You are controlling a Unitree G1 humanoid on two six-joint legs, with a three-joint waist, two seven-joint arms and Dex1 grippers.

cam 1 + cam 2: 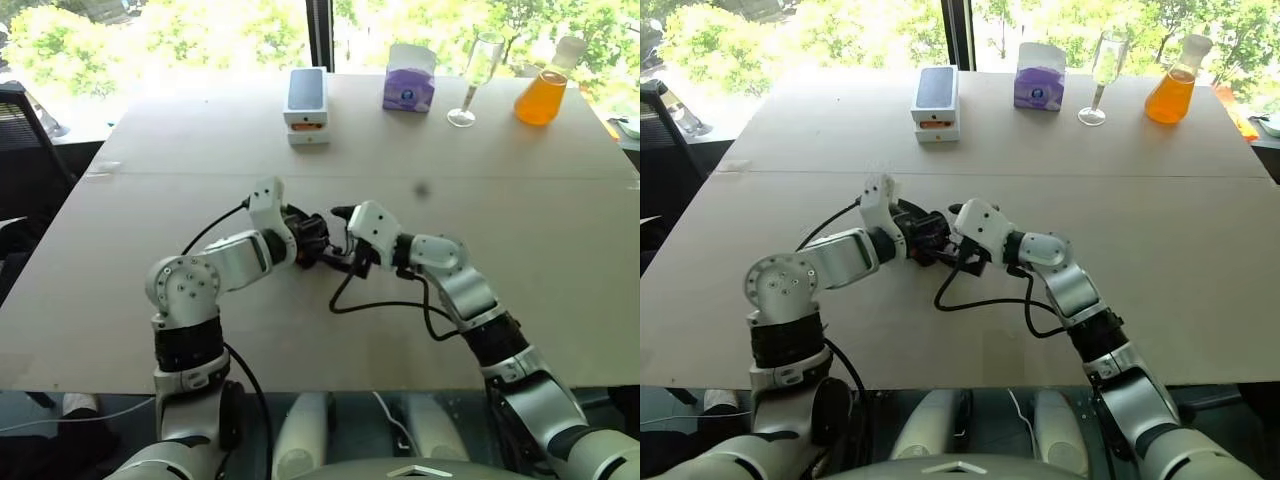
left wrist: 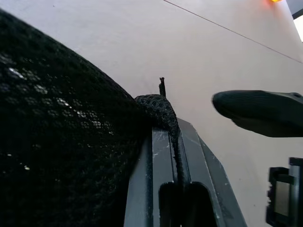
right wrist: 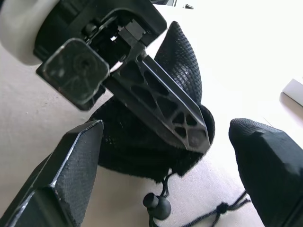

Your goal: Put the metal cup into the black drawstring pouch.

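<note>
The pouch's cord hangs loose past the toggle, so my right gripper should pinch the cord close to its knot and pull it away from my left gripper.
The black drawstring pouch hangs bunched just above the middle of the table, and my left gripper is shut on its mesh fabric. Up close, the left fingers pinch the pouch near its mouth, and its cord ends in a knot below. My right gripper stands open right at the pouch, one fingertip on each side and the pouch between them. One right fingertip shows past the pouch. The metal cup is hidden.
Along the table's far edge stand a white box with a dark top, a purple tissue box, a clear wine glass and an orange flask. A dark chair is at the left.
</note>
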